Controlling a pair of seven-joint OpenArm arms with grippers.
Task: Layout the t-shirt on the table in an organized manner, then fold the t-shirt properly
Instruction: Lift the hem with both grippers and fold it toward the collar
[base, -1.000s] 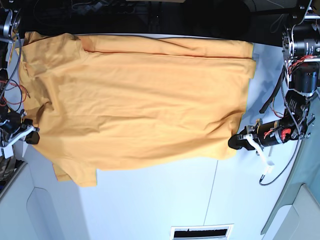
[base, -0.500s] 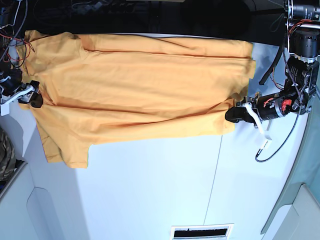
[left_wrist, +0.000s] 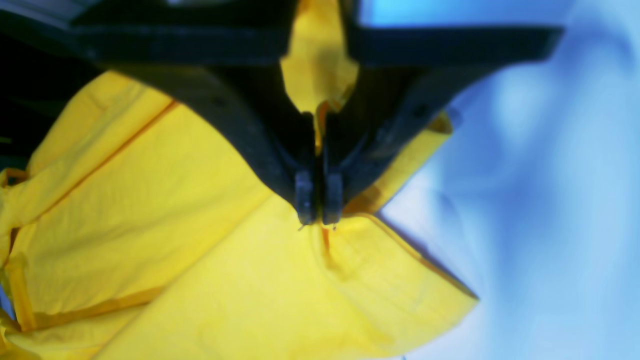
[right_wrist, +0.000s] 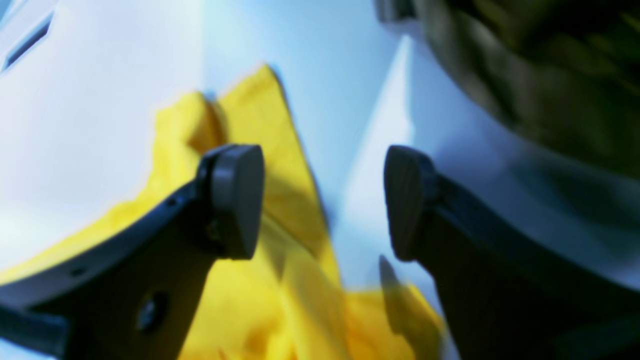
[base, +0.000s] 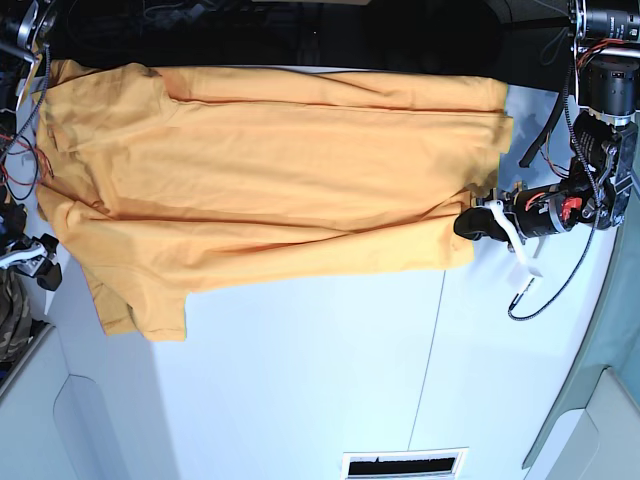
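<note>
One sleeve of the t-shirt rests limp beyond the doubled far edge (base: 290, 265). The sleeve (base: 158, 308) will drag behind, still pointing to the front, when I pull the t-shirt toward my base.
The orange-yellow t-shirt (base: 270, 190) lies spread across the far half of the white table (base: 300, 380), its near edge doubled over and one sleeve (base: 140, 310) pointing toward the front. My left gripper (base: 470, 222) is at the shirt's right hem corner. The left wrist view shows that left gripper (left_wrist: 318, 210) shut on a pinch of the t-shirt (left_wrist: 200, 280). My right gripper (base: 42, 266) sits just off the shirt's left edge. In the right wrist view that right gripper (right_wrist: 322, 200) is open and holds nothing, above the t-shirt (right_wrist: 260, 300).
Camouflage fabric (base: 10, 315) hangs at the table's left edge, also in the right wrist view as camouflage fabric (right_wrist: 550, 75). A thin dark seam (base: 430, 370) crosses the tabletop and a vent slot (base: 400, 465) sits at the front. Arm bases and cables (base: 600, 90) stand at the right.
My right gripper let go of the shirt's left edge and drew back toward the front. My left gripper carried the right hem toward the back, then held still.
</note>
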